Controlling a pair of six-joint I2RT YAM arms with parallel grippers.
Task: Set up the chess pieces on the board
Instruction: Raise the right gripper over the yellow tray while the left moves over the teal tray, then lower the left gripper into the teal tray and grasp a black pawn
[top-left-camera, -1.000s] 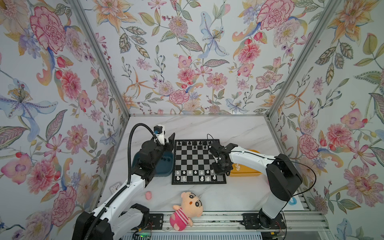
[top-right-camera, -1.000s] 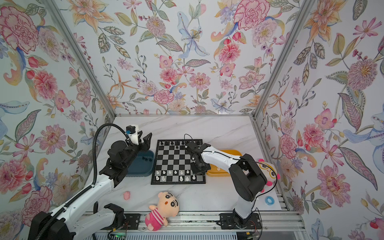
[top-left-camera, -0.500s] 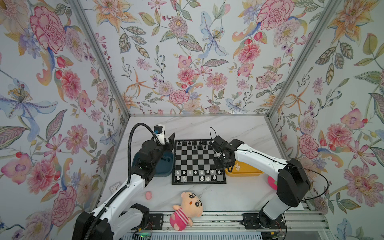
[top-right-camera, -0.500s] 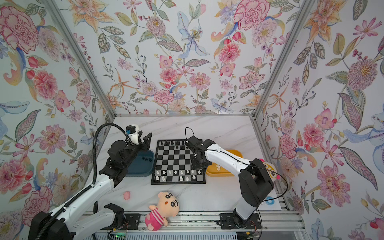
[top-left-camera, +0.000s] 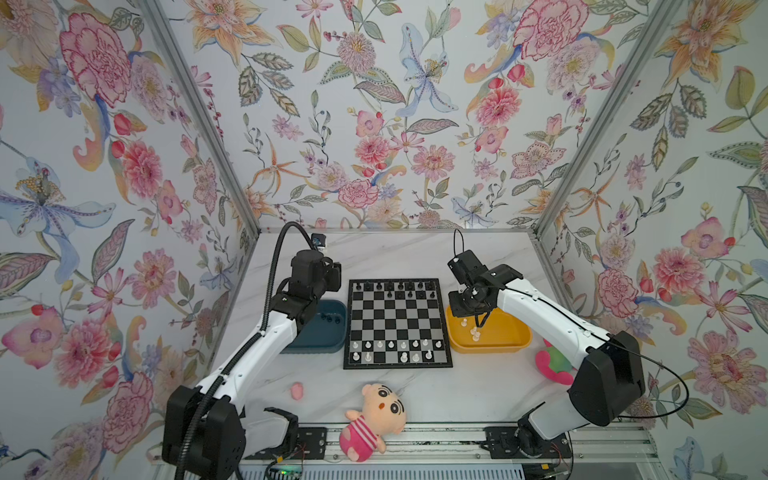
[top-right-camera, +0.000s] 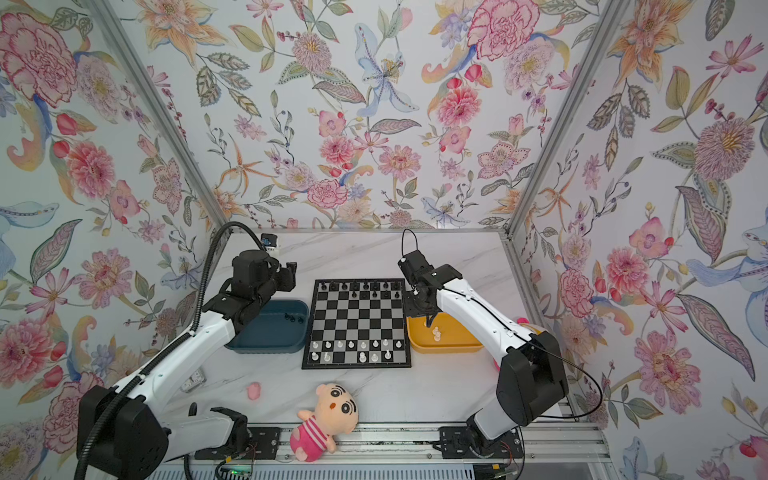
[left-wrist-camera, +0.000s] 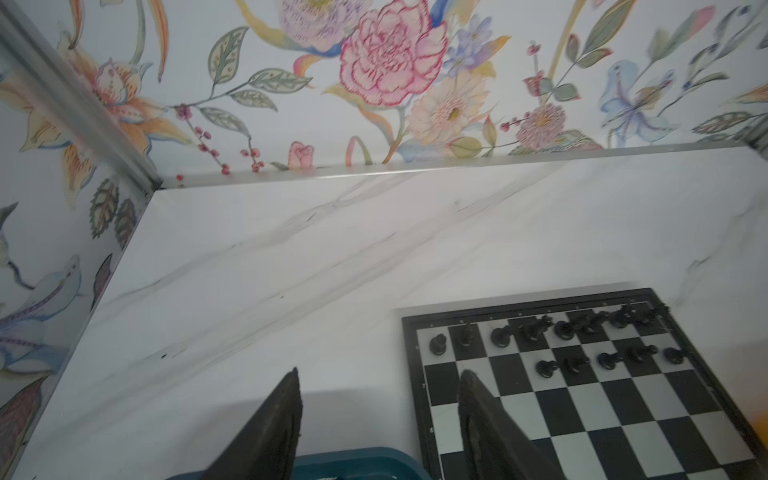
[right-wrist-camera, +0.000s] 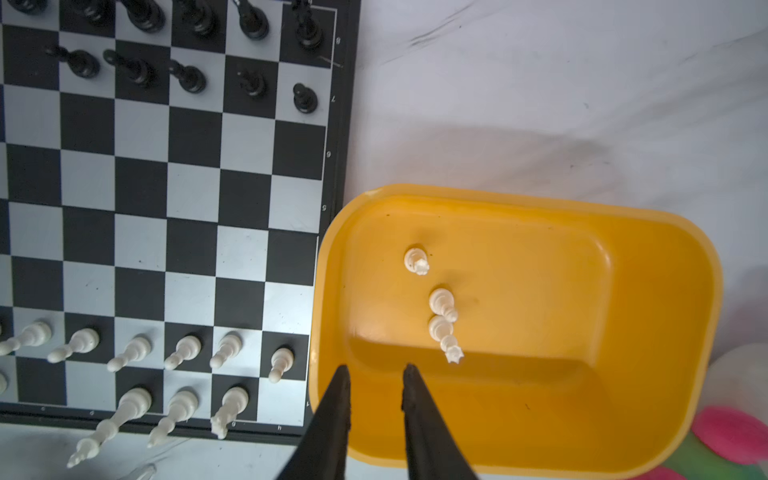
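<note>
My left gripper keeps descending until it closes on a black piece (top-left-camera: 326, 316), with gaps in the black pawn row (left-wrist-camera: 509, 372) and a clear path into the blue tray.
The board (top-left-camera: 397, 323) lies mid-table, also in a top view (top-right-camera: 357, 323). Black chess pieces (top-left-camera: 395, 286) fill its far rows and white chess pieces (top-left-camera: 395, 349) its near rows. Three white pieces (right-wrist-camera: 442, 303) lie in the yellow tray (right-wrist-camera: 540, 203) right of the board. A few black pieces (top-left-camera: 329, 319) sit in the blue tray (top-left-camera: 332, 345) on the left. My right gripper (right-wrist-camera: 376, 368) hovers over the yellow tray's board-side end (top-left-camera: 480, 323), open narrowly, nothing between its fingers. My left gripper (left-wrist-camera: 378, 374) is open and empty above the blue tray's far end (left-wrist-camera: 353, 457), beside the board's corner (left-wrist-camera: 409, 328).
A plush doll (top-left-camera: 374, 419) lies at the front edge. A pink-and-green plush (top-left-camera: 552, 365) sits right of the yellow tray, under my right arm. A small pink lump (top-left-camera: 296, 390) rests front left. Flowered walls close in three sides.
My right gripper has moved from over the board's right side to above the yellow tray, its jaws a little wider. The left arm has shifted a little too, its gripper turning.
</note>
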